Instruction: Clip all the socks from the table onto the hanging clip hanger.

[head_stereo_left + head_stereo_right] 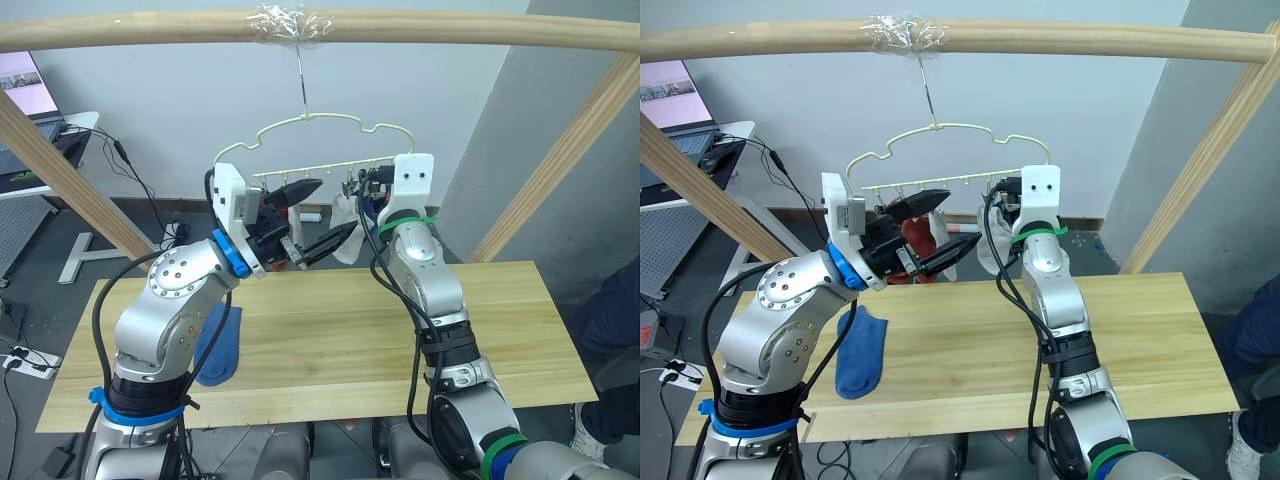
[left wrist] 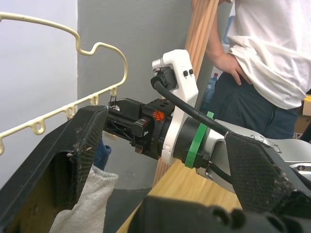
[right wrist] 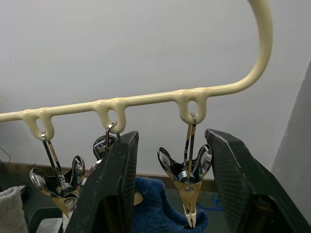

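My gripper will pull the cream clip hanger by its end clip, and its bar (image 1: 325,167) will move and tilt along, because the hanger hangs by a single thin hook (image 1: 302,80).
The cream clip hanger (image 1: 330,117) hangs by its hook from the wooden pole. My right gripper (image 3: 171,145) is raised to the hanger's right end and is closing, its fingers either side of a metal clip (image 3: 188,182). A blue sock (image 3: 155,204) hangs just behind that clip. A light grey sock (image 1: 345,238) hangs from the bar next to it, and a rust red sock (image 1: 922,232) hangs further left. My left gripper (image 1: 335,208) is open just below the bar, its lower fingertip near the grey sock. Another blue sock (image 1: 860,350) lies on the table (image 1: 380,330) at the left.
A thick wooden pole frame (image 1: 400,30) spans overhead, with slanted legs at both sides. A person in a white shirt (image 2: 262,48) stands to the right beyond the table. A desk with a screen (image 1: 25,85) is at the far left.
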{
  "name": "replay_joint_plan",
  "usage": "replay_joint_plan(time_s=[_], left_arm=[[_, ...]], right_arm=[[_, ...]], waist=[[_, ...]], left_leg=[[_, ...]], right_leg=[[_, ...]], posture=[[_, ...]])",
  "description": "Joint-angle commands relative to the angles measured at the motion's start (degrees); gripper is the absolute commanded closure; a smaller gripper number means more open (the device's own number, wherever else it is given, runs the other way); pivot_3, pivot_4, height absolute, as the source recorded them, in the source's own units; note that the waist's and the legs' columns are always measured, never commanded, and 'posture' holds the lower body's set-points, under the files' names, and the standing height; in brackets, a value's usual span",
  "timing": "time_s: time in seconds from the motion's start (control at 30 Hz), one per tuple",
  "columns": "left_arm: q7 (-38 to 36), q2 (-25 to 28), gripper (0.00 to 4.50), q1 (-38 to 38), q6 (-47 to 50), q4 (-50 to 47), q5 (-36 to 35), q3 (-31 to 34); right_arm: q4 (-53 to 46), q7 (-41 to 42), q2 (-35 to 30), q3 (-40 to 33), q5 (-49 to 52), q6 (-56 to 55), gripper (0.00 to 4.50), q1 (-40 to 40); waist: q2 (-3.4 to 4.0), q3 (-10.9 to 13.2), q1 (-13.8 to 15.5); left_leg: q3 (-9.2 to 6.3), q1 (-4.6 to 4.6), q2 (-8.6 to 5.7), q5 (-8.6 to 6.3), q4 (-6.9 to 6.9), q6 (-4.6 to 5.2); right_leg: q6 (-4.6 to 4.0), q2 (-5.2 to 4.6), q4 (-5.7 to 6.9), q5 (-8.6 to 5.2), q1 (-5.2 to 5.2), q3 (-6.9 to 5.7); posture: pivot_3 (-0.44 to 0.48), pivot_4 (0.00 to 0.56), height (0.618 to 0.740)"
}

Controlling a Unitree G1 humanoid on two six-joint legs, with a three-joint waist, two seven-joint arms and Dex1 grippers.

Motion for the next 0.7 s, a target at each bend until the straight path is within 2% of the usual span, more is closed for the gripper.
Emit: replay_joint_plan(time_s=[0.03, 0.17, 0.23, 0.4, 0.57, 0.7], left_arm=[[0.29, 0.05, 0.11, -0.37, -0.86, -2.97, -0.54, 0.34], [0.14, 0.03, 0.11, -0.03, -1.04, -2.81, -0.41, 0.21], [0.27, -0.07, 0.11, 0.02, -0.94, -2.95, -0.48, 0.14], [1.91, -0.40, 0.11, 0.92, 0.00, -2.77, 0.13, -0.01], [4.05, 1.73, 0.11, 5.88, -4.70, 2.83, 9.98, -2.58], [7.01, 1.62, 0.05, 10.63, -7.45, 10.71, 14.40, -0.48]], right_arm=[[-0.92, 0.18, 0.31, -0.36, 0.77, -1.61, 2.79, -1.67], [-0.47, 0.47, 0.18, -0.73, 1.00, -2.17, 4.04, -1.82], [-0.43, 0.62, -0.22, -0.87, 0.98, -2.36, 4.48, -1.78], [-3.80, 5.44, -6.14, -1.88, 1.97, 0.38, 4.48, -0.24], [-8.96, 18.08, -13.58, -0.31, 7.51, 9.90, 4.48, 0.51], [-14.33, 24.20, -18.16, -0.36, 11.41, 18.45, 4.50, 0.67]], waist=[[0.00, 0.00, 0.02], [0.00, 0.00, 0.02], [0.00, 0.00, 0.02], [0.00, 0.01, 0.30], [0.01, 0.02, 0.69], [0.03, 0.05, 0.72]], left_leg=[[0.00, 0.00, 0.01, 0.00, 0.00, 0.00], [0.00, 0.00, 0.00, 0.00, 0.00, 0.00], [0.00, 0.00, 0.00, 0.00, 0.00, 0.00], [0.00, -0.01, 0.00, 0.00, 0.00, 0.01], [0.04, 0.01, -0.01, -0.01, -0.03, 0.03], [-0.04, 0.01, 0.02, -0.02, -0.07, 0.03]], right_leg=[[0.00, 0.00, 0.00, 0.00, 0.00, 0.00], [0.00, 0.00, 0.00, 0.00, 0.00, 0.00], [0.00, 0.00, 0.00, 0.00, 0.00, 0.00], [0.00, -0.01, -0.03, 0.00, 0.00, 0.01], [0.01, -0.01, -0.08, 0.00, 0.02, 0.03], [-0.03, 0.00, -0.09, -0.02, 0.01, -0.03]], posture=[[0.160, 0.212, 0.740], [0.160, 0.214, 0.740], [0.160, 0.214, 0.740], [0.157, 0.222, 0.740], [0.148, 0.227, 0.740], [0.116, 0.225, 0.740]])
